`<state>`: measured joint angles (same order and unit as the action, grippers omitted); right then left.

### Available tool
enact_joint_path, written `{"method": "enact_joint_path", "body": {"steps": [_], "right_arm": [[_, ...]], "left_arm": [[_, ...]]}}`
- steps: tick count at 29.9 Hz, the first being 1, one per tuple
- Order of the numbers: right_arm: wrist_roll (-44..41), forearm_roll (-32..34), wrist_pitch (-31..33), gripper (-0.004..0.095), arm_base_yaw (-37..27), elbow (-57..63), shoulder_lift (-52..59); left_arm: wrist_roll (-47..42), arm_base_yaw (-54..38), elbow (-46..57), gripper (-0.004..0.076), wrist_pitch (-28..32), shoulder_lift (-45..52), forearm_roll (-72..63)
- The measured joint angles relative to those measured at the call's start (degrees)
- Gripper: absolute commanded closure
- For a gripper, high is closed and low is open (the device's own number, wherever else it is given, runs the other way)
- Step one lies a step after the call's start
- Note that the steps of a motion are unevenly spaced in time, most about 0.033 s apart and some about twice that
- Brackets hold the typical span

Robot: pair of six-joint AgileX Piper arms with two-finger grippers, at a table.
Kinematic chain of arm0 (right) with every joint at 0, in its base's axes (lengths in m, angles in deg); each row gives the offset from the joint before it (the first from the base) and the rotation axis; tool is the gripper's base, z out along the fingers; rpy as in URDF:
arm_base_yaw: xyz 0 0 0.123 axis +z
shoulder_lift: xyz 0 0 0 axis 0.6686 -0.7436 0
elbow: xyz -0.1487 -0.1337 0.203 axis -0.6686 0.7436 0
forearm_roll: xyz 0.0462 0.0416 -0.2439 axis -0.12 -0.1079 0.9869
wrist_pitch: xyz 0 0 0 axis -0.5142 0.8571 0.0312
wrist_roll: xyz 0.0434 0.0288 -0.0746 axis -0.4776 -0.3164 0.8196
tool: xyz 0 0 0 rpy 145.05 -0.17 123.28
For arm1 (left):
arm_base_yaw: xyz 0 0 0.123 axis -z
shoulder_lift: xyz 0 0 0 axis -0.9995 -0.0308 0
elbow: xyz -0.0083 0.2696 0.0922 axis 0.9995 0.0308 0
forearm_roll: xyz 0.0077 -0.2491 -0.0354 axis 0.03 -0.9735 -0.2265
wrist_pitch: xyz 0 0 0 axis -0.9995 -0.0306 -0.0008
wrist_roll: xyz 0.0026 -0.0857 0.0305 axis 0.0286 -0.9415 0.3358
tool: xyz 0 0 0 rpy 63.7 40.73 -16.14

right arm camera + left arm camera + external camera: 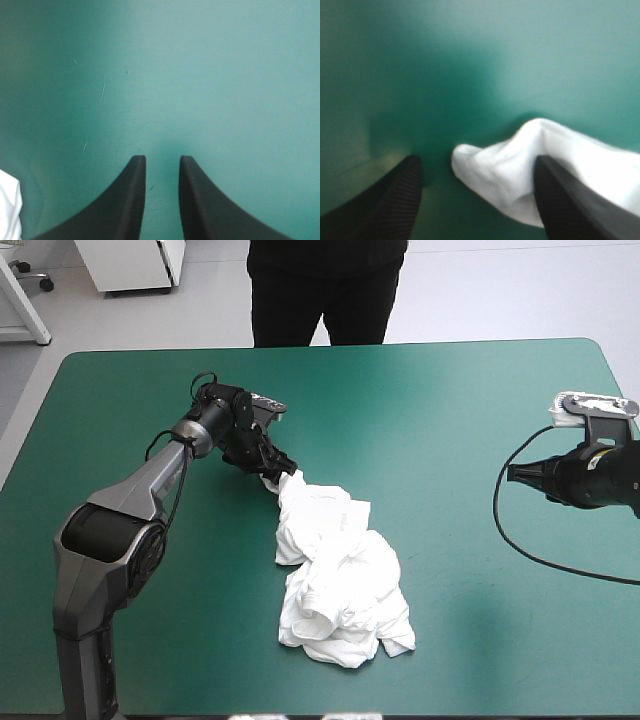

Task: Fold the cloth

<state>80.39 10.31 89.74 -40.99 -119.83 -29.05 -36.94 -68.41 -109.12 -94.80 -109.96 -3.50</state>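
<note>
My gripper will lift and spread the white T-shirt (pixel 325 525), which will open into a broad hanging sheet because loose folds (pixel 340 598) overlap in the heap.
The white T-shirt (pixel 340 580) lies in a crumpled heap on the teal-green cover, a little right of the table's middle. One corner of it stretches toward the far left, where my left gripper (pixel 275 475) sits low over the cover. In the left wrist view this gripper (pixel 477 159) is open, and the corner of the T-shirt (pixel 505 170) lies between its black fingers, closer to one of them. My right gripper (pixel 515 473) hovers at the table's right side, well away from the heap. Its fingers (pixel 161 159) stand slightly apart with only bare cover between them.
A sliver of the T-shirt (pixel 7 205) shows beside the right gripper in its wrist view. Bare teal-green cover (pixel 480 400) stretches between the heap and the right arm and along the far edge.
</note>
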Motion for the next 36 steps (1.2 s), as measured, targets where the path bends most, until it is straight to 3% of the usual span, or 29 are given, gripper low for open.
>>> {"method": "enact_joint_path", "body": {"steps": [3, 5, 7, 10, 14, 17, 23, 29, 36], "right_arm": [[0.0, 0.0, 0.2, 0.0679, 0.0, 0.0, 0.0], [0.0, 0.0, 0.2, 0.0679, 0.0, 0.0, 0.0], [0.0, 0.0, 0.2, 0.0678, 0.0, 0.0, 0.0], [0.1, 0.0, 1.1, 0.0647, 0.0, 0.0, 0.0], [2.5, -0.5, 4.5, 0.0522, 0.4, 0.0, 0.0], [4.6, -1.3, 6.9, 0.0469, 3.8, 0.0, 0.0], [0.7, -1.8, 7.3, 0.0451, 20.2, -0.1, -0.9], [-7.9, 6.4, 7.4, 0.0447, 37.5, -0.1, -3.7], [-19.2, 9.5, 6.2, 0.0447, 49.3, 3.3, -7.0]], "left_arm": [[0.0, 0.0, -0.2, 0.0442, 0.2, -0.2, -0.4], [0.0, 0.1, -0.2, 0.0641, 0.6, -0.3, -1.0], [0.0, 0.1, -0.3, 0.0726, 1.5, -0.4, -1.1], [0.2, 0.1, -0.3, 0.0728, 1.8, -0.6, -1.9], [0.3, 0.2, -0.3, 0.0729, 1.8, -0.6, -2.2], [0.4, 0.2, -0.4, 0.0733, 1.8, -0.6, -2.3], [0.4, 0.1, -0.5, 0.0733, 1.6, -0.7, -2.8], [0.4, 0.1, -0.5, 0.0733, 1.5, -0.7, -2.8], [0.8, 0.1, -0.5, 0.0733, 1.5, -0.7, -2.8]]}}
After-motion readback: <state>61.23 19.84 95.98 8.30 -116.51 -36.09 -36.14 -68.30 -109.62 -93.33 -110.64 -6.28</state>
